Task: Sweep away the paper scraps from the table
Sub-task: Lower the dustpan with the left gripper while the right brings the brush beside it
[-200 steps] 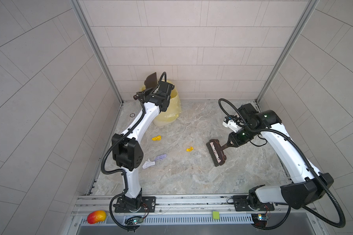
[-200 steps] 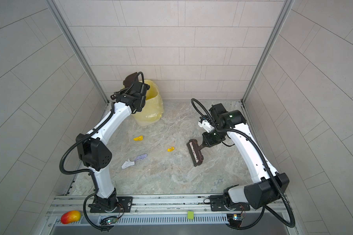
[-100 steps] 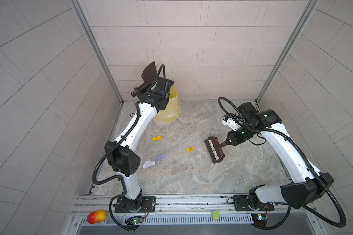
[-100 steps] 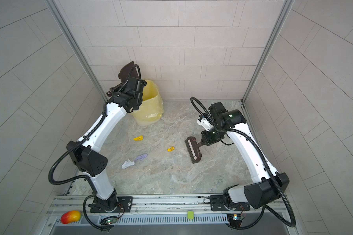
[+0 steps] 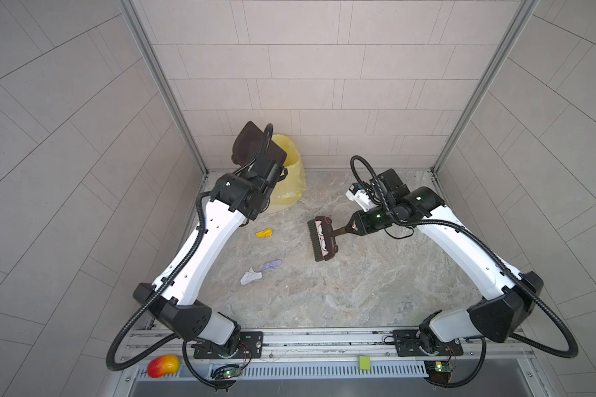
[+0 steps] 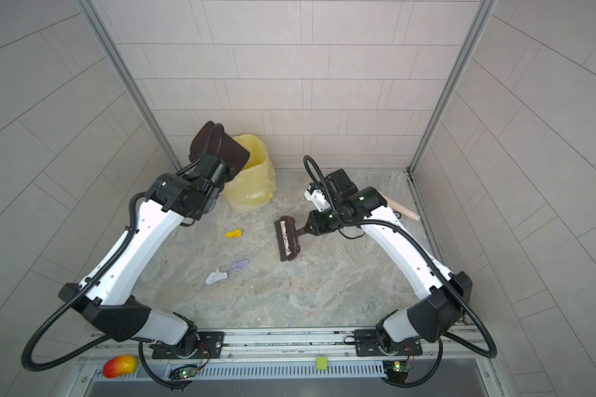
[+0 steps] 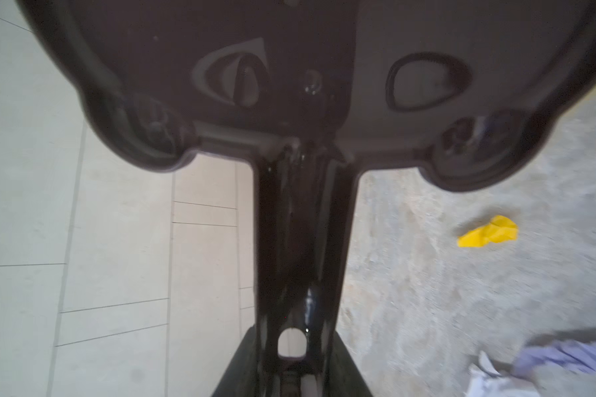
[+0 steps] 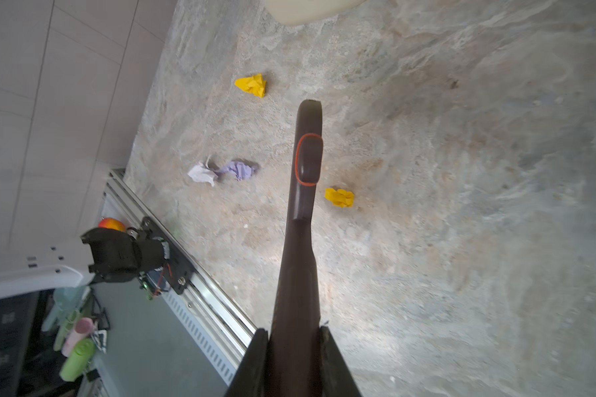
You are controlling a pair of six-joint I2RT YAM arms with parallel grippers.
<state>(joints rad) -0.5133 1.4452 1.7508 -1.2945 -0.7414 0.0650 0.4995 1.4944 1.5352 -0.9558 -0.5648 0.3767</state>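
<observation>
The yellow scrap [image 8: 339, 197] beside the brush is behind the brush's bristles, so next my right gripper moves the brush past the scrap before it sweeps the scrap into the dustpan.
Paper scraps lie on the marble table [image 5: 375, 285]: a yellow one [image 5: 264, 233] [image 6: 233, 233] [image 8: 252, 85], and a lilac one [image 5: 272, 265] [image 8: 240, 170] touching a white one [image 5: 250, 276] [image 8: 202, 173]. A second yellow scrap [image 8: 339, 197] lies beside the brush; in both top views the brush head hides it. My right gripper [image 5: 350, 228] [image 8: 292, 331] is shut on the handle of the dark brush [image 5: 322, 240] [image 6: 287, 238] at mid-table. My left gripper [image 5: 260, 161] [image 7: 293, 340] is shut on the handle of a dark brown dustpan [image 5: 252, 147] [image 6: 217, 146], raised over the yellow bin.
A yellow bag-lined bin [image 5: 288, 185] stands in the back left corner. A wooden stick [image 6: 401, 209] lies by the right wall. Metal rails [image 5: 324, 338] edge the front, with a red-yellow mango toy [image 5: 163, 366] and a green square [image 5: 364, 362] beyond. Tiled walls close three sides.
The right gripper has carried the brush leftward, and its head now covers the small yellow scrap. The left arm's elbow has swung out toward the front left, with the dustpan still over the bin.
</observation>
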